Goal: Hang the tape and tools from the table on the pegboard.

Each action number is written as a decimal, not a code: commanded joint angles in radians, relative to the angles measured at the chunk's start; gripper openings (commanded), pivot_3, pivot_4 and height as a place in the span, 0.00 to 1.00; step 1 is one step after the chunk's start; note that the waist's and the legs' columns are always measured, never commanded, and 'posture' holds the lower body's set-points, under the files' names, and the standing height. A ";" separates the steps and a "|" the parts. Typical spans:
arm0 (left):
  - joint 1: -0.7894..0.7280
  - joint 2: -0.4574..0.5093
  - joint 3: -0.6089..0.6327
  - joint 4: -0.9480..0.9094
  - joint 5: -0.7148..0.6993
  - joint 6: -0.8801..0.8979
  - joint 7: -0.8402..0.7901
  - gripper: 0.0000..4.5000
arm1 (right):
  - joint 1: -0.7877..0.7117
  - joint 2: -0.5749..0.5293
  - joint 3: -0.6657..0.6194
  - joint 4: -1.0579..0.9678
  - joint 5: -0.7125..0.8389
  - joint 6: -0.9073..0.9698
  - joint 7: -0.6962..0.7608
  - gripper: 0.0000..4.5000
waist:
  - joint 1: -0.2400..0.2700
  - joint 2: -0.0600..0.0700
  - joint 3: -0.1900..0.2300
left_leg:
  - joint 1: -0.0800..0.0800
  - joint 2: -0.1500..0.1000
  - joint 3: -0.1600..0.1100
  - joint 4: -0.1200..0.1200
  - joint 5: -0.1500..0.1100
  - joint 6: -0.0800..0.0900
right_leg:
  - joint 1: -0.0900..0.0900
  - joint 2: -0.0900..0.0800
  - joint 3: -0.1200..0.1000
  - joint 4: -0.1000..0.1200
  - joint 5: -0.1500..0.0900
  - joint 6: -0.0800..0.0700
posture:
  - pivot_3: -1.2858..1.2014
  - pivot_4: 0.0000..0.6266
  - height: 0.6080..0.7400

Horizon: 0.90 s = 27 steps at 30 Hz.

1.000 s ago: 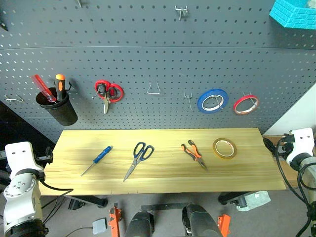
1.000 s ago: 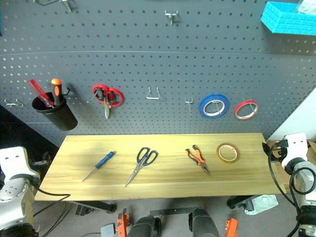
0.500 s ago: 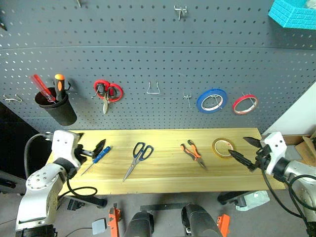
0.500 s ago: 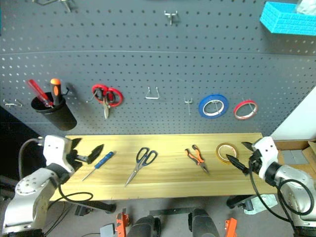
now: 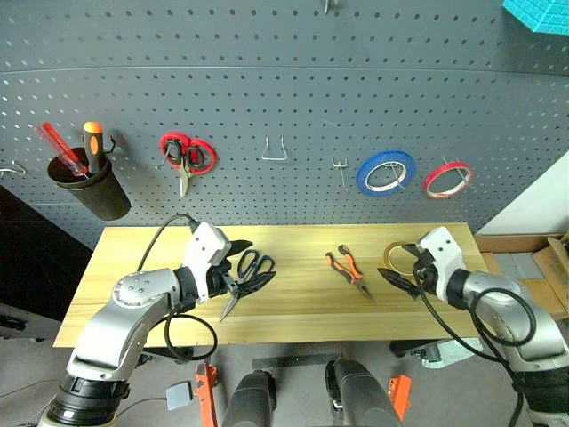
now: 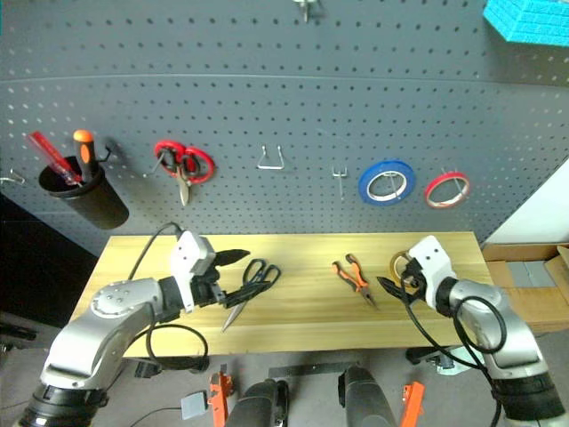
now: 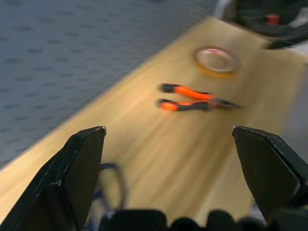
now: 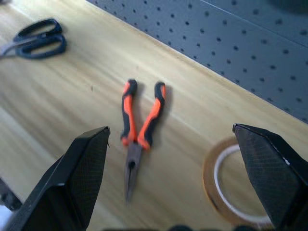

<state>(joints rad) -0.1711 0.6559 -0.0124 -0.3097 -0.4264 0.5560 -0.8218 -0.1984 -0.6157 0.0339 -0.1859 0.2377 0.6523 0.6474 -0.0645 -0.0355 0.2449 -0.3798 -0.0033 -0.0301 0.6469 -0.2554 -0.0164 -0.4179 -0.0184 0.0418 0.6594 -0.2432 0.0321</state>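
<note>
With the tape lying flat (image 8: pixel 210 178) and clear of the pliers, my right gripper should carry on down and close with one finger in the tape's hole (image 8: pixel 237 185).
On the table (image 5: pixel 293 298) lie the dark-blue-handled scissors (image 5: pixel 230 306), the orange-and-black pliers (image 5: pixel 348 270) and the yellow-tan tape (image 8: pixel 210 185). My left gripper (image 5: pixel 236 265) hangs open just left of the scissors' handles, with nothing between its fingers. Its arm hides the screwdriver. My right gripper (image 5: pixel 396 263) is open at the tape's near-left edge and points toward the pliers, holding nothing. The left wrist view looks past the scissors' handle (image 7: pixel 111 185) to the pliers (image 7: pixel 192 98). The pegboard (image 5: pixel 284 89) rises behind the table.
On the pegboard hang a black cup with red and orange screwdrivers (image 5: pixel 89 182), red-handled scissors (image 5: pixel 185 156), a blue roll (image 5: pixel 385 172) and a red roll (image 5: pixel 446 178). Two bare hooks (image 5: pixel 276 151) sit between them. A cardboard box (image 5: pixel 532 267) stands right of the table.
Both arms have swung inward over the table: the left gripper right, from the screwdriver to the scissors, the right gripper left to the tape. The camera has tipped down a little.
</note>
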 commanded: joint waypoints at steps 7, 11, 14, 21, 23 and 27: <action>-0.138 -0.026 -0.102 0.136 0.053 -0.118 -0.121 1.00 | -0.206 0.068 0.089 0.374 -0.126 0.036 -0.078 0.99 | -0.008 0.000 0.026 | -0.005 -0.001 0.000 0.000 -0.002 0.003 | -0.005 -0.002 0.000 -0.001 0.003 -0.005 | 0.46 0.49 1.00; -0.149 -0.033 -0.126 0.145 0.071 -0.141 -0.140 1.00 | -0.263 0.094 0.094 0.499 -0.149 0.003 -0.079 0.99 | -0.014 -0.001 0.036 | -0.006 -0.001 0.000 0.000 -0.002 0.003 | -0.005 -0.003 0.000 -0.002 0.003 -0.005 | 0.46 0.50 1.00; -0.148 -0.038 -0.131 0.150 0.083 -0.154 -0.144 1.00 | -0.294 0.112 0.099 0.581 -0.164 -0.038 -0.077 0.99 | -0.019 0.000 0.039 | -0.007 -0.001 -0.001 -0.001 -0.003 0.004 | -0.005 -0.003 -0.001 -0.001 0.003 -0.005 | 0.46 0.50 1.00; -0.158 -0.055 -0.137 0.160 0.100 -0.171 -0.142 1.00 | -0.379 0.135 0.120 0.822 -0.230 -0.165 -0.086 0.99 | -0.022 0.001 0.042 | -0.006 -0.001 0.000 0.000 -0.003 0.004 | -0.005 -0.003 0.000 -0.001 0.004 -0.005 | 0.47 0.49 1.00; -0.162 -0.059 -0.137 0.162 0.100 -0.170 -0.144 1.00 | -0.397 0.138 0.125 0.877 -0.245 -0.184 -0.075 0.99 | -0.023 0.001 0.042 | -0.006 -0.001 0.000 0.000 -0.003 0.004 | -0.005 -0.002 0.000 -0.001 0.004 -0.005 | 0.47 0.49 1.00; -0.165 -0.057 -0.144 0.147 0.093 -0.169 -0.164 1.00 | -0.412 0.136 0.144 0.934 -0.265 -0.194 -0.036 0.79 | -0.023 0.001 0.042 | -0.005 -0.001 0.000 0.000 -0.003 0.004 | -0.004 -0.002 0.000 -0.001 0.004 -0.005 | 0.47 0.49 1.00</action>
<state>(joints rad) -0.3258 0.5994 -0.1521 -0.1387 -0.3276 0.4057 -0.9715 -0.6258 -0.4762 0.1609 0.7094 -0.0002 0.4569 0.5981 -0.0874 -0.0349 0.2865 -0.3850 -0.0043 -0.0300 0.6473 -0.2580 -0.0126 -0.4218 -0.0207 0.0418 0.6585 -0.2395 0.0274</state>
